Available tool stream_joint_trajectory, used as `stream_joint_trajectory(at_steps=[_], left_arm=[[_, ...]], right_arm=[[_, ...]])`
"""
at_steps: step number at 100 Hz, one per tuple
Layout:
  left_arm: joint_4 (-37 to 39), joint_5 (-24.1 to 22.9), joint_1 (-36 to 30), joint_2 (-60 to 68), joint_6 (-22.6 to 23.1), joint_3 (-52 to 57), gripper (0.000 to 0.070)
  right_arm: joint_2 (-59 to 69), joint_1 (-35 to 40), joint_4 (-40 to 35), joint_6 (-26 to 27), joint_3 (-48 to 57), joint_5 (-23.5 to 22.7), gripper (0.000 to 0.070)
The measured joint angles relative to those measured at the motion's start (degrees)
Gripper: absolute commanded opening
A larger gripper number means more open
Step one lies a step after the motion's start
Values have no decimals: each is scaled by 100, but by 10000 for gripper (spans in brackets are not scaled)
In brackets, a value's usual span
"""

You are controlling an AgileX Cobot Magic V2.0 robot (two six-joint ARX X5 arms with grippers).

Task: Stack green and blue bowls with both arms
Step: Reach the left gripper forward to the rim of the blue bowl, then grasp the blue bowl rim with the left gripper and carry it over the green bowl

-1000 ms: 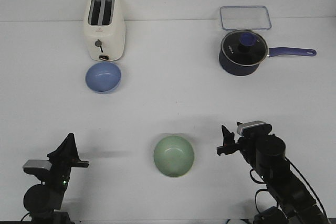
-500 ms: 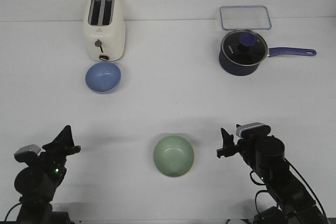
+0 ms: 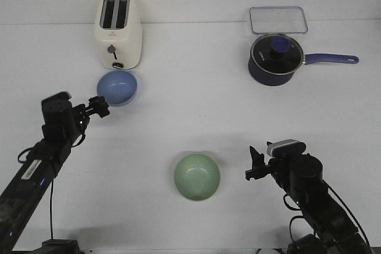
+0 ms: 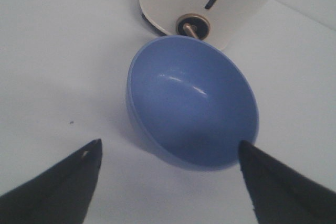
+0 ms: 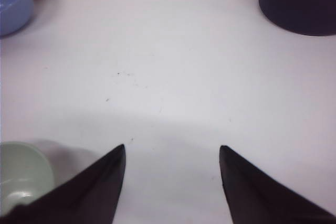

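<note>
The blue bowl (image 3: 117,88) should hide the green bowl from above when I lower it inside, because the green rim (image 3: 197,154) looks about as wide.
The pale blue bowl (image 3: 117,87) sits on the white table just in front of the toaster; it fills the left wrist view (image 4: 193,107). My left gripper (image 3: 99,107) is open and empty, its tips just short of the bowl's near left rim, not touching it. The mint green bowl (image 3: 197,176) sits at the front centre, and its edge shows in the right wrist view (image 5: 21,177). My right gripper (image 3: 255,163) is open and empty, to the right of the green bowl and apart from it.
A cream toaster (image 3: 119,32) stands at the back left, right behind the blue bowl. A dark navy saucepan (image 3: 275,59) with a glass lid and a clear lidded container (image 3: 278,19) stand at the back right.
My left arm has reached far forward from the front left corner up to the blue bowl. The right arm and both bowls have stayed put.
</note>
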Motion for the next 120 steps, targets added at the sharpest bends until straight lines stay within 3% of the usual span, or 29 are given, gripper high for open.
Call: stream_joint_trajectory(at_steps=[38, 45, 58, 74, 97, 120], left_arm=[[-2, 0, 138, 2275, 42, 1405, 516], [0, 0, 146, 2507, 44, 1504, 374], [-7, 2, 151, 2682, 83, 1534, 1], [4, 66, 153, 2680, 131, 1547, 12], [-466, 1040, 144, 1788, 214, 1547, 12], [-1993, 1458, -409, 352, 739, 1550, 12]], right_arm=[[0, 0, -37, 0, 0, 0, 369], [0, 0, -39, 0, 0, 0, 369], [0, 0, -39, 0, 0, 0, 369], [0, 0, -39, 0, 0, 52, 369], [-92, 0, -98, 26, -116, 251, 369], [-629, 0, -127, 179, -761, 319, 365]])
